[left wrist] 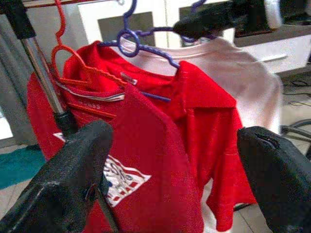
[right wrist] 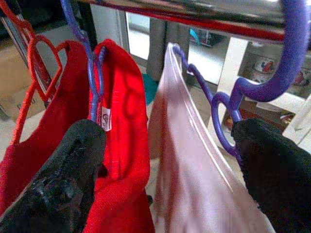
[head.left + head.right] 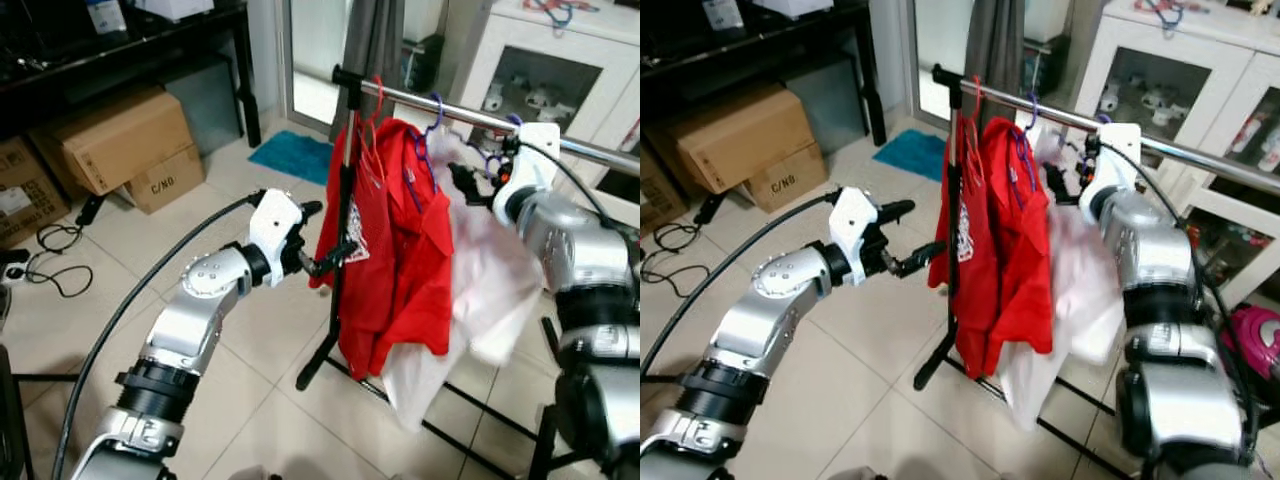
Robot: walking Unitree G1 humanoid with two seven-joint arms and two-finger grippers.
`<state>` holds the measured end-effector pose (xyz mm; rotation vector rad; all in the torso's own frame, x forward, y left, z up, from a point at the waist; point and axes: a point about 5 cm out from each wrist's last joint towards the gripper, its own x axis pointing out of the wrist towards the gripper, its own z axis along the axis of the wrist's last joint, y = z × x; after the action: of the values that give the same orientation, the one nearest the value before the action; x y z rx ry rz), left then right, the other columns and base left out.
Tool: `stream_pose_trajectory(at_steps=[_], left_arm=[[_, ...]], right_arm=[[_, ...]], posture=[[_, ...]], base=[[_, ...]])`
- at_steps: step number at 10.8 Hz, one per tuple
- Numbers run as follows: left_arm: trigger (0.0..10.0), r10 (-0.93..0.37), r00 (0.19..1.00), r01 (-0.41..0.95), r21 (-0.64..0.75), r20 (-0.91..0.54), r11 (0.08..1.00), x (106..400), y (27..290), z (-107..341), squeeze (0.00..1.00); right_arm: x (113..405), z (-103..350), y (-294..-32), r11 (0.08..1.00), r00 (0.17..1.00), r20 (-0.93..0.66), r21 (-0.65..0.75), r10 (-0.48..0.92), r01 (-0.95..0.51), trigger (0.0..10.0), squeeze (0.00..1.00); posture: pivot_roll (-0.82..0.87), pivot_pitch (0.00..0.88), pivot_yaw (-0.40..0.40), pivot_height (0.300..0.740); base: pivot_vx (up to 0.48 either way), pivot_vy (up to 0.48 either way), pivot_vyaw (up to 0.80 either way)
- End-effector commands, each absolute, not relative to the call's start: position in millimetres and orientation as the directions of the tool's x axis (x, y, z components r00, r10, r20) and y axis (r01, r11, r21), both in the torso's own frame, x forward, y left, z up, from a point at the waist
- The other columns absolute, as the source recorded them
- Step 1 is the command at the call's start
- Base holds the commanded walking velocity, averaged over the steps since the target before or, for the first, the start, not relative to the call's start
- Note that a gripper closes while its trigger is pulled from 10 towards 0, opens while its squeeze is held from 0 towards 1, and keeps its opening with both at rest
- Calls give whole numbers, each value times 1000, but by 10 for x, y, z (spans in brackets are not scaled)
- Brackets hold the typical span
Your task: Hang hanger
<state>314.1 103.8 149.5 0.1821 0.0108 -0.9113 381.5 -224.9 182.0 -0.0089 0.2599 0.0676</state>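
Observation:
I expect the white shirt (image 3: pixel 492 268) to slip off and hang limp when I pull it with my left gripper, because the collar (image 2: pixel 197 111) is wide open around the purple hanger.
A chrome rail (image 3: pixel 450 108) on a black post (image 3: pixel 340 230) carries a red shirt (image 3: pixel 410 250) on a red hanger (image 1: pixel 60 53) and another on a purple hanger (image 1: pixel 141 43). Behind these hangs a white shirt (image 3: pixel 490 290) on another purple hanger (image 2: pixel 228 107), hooked over the rail. My left gripper (image 3: pixel 328 233) is open and empty, level with the post and the front red shirt, its fingers just short of them. My right gripper (image 3: pixel 478 165) is open just under the rail, astride the white shirt's collar, one fingertip (image 2: pixel 277 170) next to that hanger's loop.
Cardboard boxes (image 3: pixel 120 140) stand under a black table at the left, with cables (image 3: pixel 50 265) on the tiles. A teal mat (image 3: pixel 290 155) lies beyond the rack. A white cabinet (image 3: pixel 560 70) stands behind the rail. The rack's base bars (image 3: pixel 470 440) cross the floor.

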Motion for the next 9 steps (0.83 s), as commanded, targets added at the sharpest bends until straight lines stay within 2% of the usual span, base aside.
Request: stream_pose_trajectory(at_steps=[1, 4, 9], left_arm=[[10000, -804, 589, 804, 161, -84, 572, 3120, 1006, 1525, 0], [10000, -823, 560, 825, 152, -94, 544, 3062, 1003, 1500, 0], [10000, -859, 500, 863, 152, -114, 482, 2987, 983, 1511, 0]], right_arm=[[3820, 1786, -2280, 997, 956, -288, -9, 65, -70, 10000, 0], [3821, 1914, -2412, 996, 948, -308, 4, 83, -86, 10000, 0], [3632, 1938, -2618, 995, 940, -326, 23, 104, -102, 10000, 0]], posture=[[25, 0, -4, 740], [30, 0, -19, 740], [18, 0, -11, 740]], base=[[0, 0, 0], [0, 0, 0], [0, 0, 0]])
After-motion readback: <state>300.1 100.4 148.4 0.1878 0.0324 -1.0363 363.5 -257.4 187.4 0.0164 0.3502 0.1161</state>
